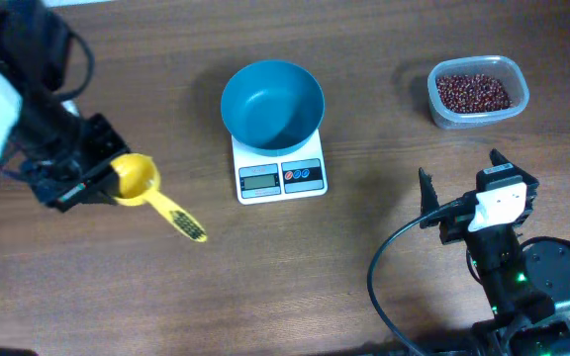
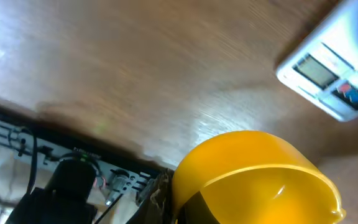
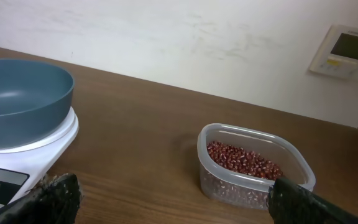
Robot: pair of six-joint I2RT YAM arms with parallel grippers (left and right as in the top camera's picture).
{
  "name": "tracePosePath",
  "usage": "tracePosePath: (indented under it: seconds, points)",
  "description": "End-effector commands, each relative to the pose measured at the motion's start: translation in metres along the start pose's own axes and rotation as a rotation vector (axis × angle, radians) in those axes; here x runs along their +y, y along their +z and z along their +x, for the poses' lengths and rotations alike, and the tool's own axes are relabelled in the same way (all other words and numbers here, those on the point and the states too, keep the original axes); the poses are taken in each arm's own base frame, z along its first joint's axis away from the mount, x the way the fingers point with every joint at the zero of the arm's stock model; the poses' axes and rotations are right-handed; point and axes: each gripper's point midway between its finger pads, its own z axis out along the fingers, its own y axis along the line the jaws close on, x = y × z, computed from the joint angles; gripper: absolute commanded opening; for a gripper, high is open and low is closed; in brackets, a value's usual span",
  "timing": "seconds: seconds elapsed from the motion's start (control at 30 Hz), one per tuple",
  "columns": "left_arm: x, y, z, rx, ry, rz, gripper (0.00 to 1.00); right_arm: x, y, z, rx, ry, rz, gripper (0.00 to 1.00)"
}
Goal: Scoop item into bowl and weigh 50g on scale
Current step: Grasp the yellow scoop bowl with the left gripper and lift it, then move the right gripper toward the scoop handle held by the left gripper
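Note:
The yellow scoop (image 1: 141,178) is held by its cup in my left gripper, far from the beans. My right gripper should take the scoop by its handle (image 1: 179,218) before it scoops.
The teal-blue bowl (image 1: 272,99) stands empty on the white scale (image 1: 280,176) at the table's middle. Dark red-brown beans (image 1: 473,92) lie in a clear tub (image 1: 516,99) at the far right. At the left, my left gripper (image 1: 99,176) is shut on the cup of a yellow scoop (image 1: 135,178), whose handle points right and toward the front. The left wrist view shows the scoop (image 2: 253,180) empty and the scale (image 2: 328,81) beyond it. My right gripper (image 1: 460,168) stands open in front of the tub, holding nothing. In the right wrist view, the beans (image 3: 241,158) and the bowl (image 3: 17,99) lie ahead.
Bare wooden table lies between the scoop and the scale, and between the scale and the tub (image 3: 253,180). A black cable (image 1: 389,262) loops near the right arm's base. A wall with a white panel (image 3: 347,50) stands behind the table.

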Motion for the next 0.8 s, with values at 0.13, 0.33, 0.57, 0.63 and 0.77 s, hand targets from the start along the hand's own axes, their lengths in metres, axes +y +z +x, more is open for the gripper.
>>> tracePosePath:
  seconds: [0.13,0.33,0.57,0.63,0.77]
  points:
    - [-0.006,-0.049,0.043,-0.252,0.134,0.108,0.0,0.002,0.001,0.004,0.008,0.0,-0.005,0.99]
    - [0.053,-0.078,0.074,-0.435,-0.314,0.218,0.0,0.002,0.001,0.004,0.008,0.0,-0.005,0.99]
    - [0.085,0.032,0.101,-0.259,-0.545,0.117,0.0,0.002,0.001,0.004,0.008,0.0,-0.005,0.99]
    - [0.067,0.058,0.105,-0.153,-0.537,0.152,0.0,0.002,0.001,0.004,0.008,0.0,-0.005,0.99]
    - [0.037,0.086,0.113,0.025,-0.526,0.205,0.0,0.002,0.001,0.004,0.008,0.0,-0.005,0.99]
